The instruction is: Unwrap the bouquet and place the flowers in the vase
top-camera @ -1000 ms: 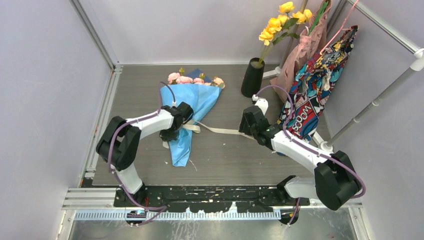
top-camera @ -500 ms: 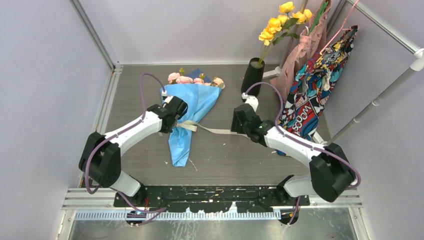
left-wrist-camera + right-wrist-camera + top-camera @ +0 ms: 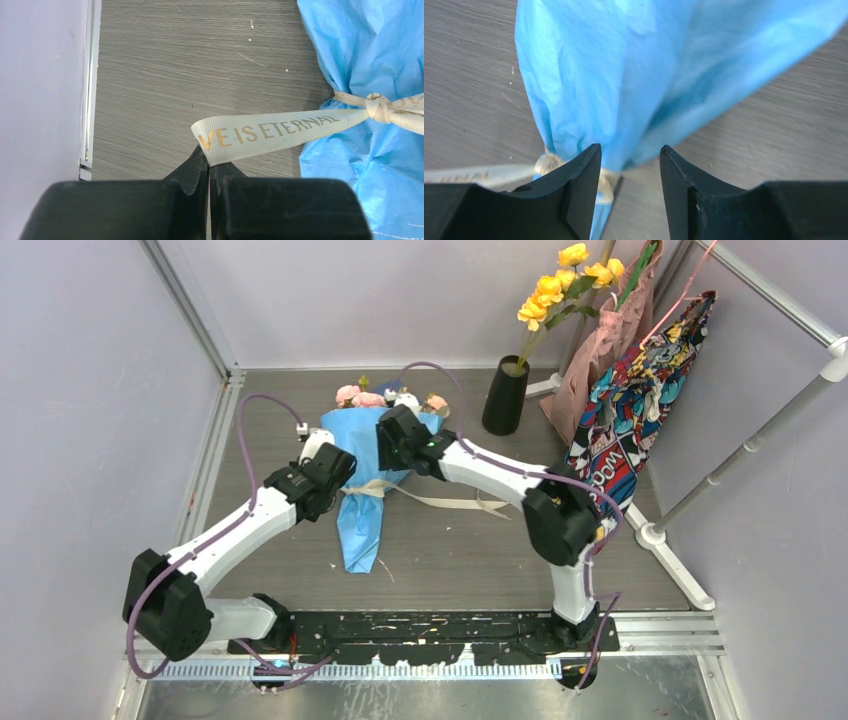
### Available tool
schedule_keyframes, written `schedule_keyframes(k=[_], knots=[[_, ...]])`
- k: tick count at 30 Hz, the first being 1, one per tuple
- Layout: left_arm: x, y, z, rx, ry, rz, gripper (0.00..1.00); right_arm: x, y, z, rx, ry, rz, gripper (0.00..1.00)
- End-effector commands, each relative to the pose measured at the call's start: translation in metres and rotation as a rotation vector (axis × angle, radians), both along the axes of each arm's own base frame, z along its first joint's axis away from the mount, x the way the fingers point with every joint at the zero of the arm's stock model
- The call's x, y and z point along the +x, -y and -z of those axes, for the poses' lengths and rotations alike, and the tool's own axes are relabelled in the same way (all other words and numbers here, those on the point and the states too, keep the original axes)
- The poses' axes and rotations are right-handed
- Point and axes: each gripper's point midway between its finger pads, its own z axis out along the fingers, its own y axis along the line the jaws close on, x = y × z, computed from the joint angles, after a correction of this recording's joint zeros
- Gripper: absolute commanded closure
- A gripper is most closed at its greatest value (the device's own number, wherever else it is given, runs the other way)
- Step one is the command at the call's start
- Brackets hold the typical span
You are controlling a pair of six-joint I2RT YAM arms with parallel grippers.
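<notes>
I should keep pulling the cream ribbon's end away from the cone until the knot opens, because the ribbon runs straight from my left gripper to the knot (image 3: 378, 107).
The bouquet (image 3: 378, 455) lies on the table, a blue paper cone (image 3: 624, 75) with pale pink flowers (image 3: 365, 397) at its far end. A cream ribbon (image 3: 270, 132) with gold letters is knotted round it (image 3: 378, 106). My left gripper (image 3: 209, 161) is shut on one ribbon end, left of the cone (image 3: 336, 474). The other ribbon end (image 3: 450, 503) lies loose to the right. My right gripper (image 3: 630, 151) hangs open over the cone close to the knot (image 3: 392, 452), nothing between its fingers. The black vase (image 3: 505, 395) stands at the back right.
Yellow flowers (image 3: 560, 285) stand in the vase. A patterned bag (image 3: 635, 410) and a pink garment (image 3: 610, 340) hang from a white rack (image 3: 655, 533) on the right. Walls close in the left and back sides.
My right arm has swung left from the ribbon's right end to above the bouquet. My left arm has risen with the ribbon end still pinched.
</notes>
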Motion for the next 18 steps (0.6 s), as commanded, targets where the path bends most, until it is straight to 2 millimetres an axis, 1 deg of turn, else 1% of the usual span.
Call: schedule_keyframes(k=[1,3,4,7,10,13,16,18], knots=[[0.007,-0.009,-0.021,-0.046,0.173,-0.064,1.0,0.01,-0.025,0.027,-0.039,-0.062,-0.057,0.47],[0.003,-0.017,-0.034,-0.055,0.243,-0.1,1.0,0.015,-0.03,0.046,-0.068,-0.086,-0.063,0.47],[0.001,-0.024,-0.043,-0.052,0.283,-0.122,1.0,0.017,-0.031,0.061,-0.09,-0.101,-0.062,0.47],[-0.006,-0.044,-0.083,-0.036,0.421,-0.188,1.0,0.02,-0.031,0.083,-0.117,-0.128,-0.06,0.47],[-0.01,-0.054,-0.117,-0.023,0.494,-0.224,1.0,0.02,-0.034,0.094,-0.107,-0.15,-0.059,0.47],[-0.018,-0.068,-0.147,0.006,0.561,-0.286,1.0,0.018,-0.035,0.099,-0.1,-0.161,-0.063,0.47],[-0.031,-0.086,-0.175,0.031,0.652,-0.366,1.0,0.016,-0.034,0.104,-0.107,-0.169,-0.067,0.47],[-0.045,-0.1,-0.194,0.031,0.721,-0.425,1.0,0.015,-0.033,0.108,-0.113,-0.174,-0.069,0.47]])
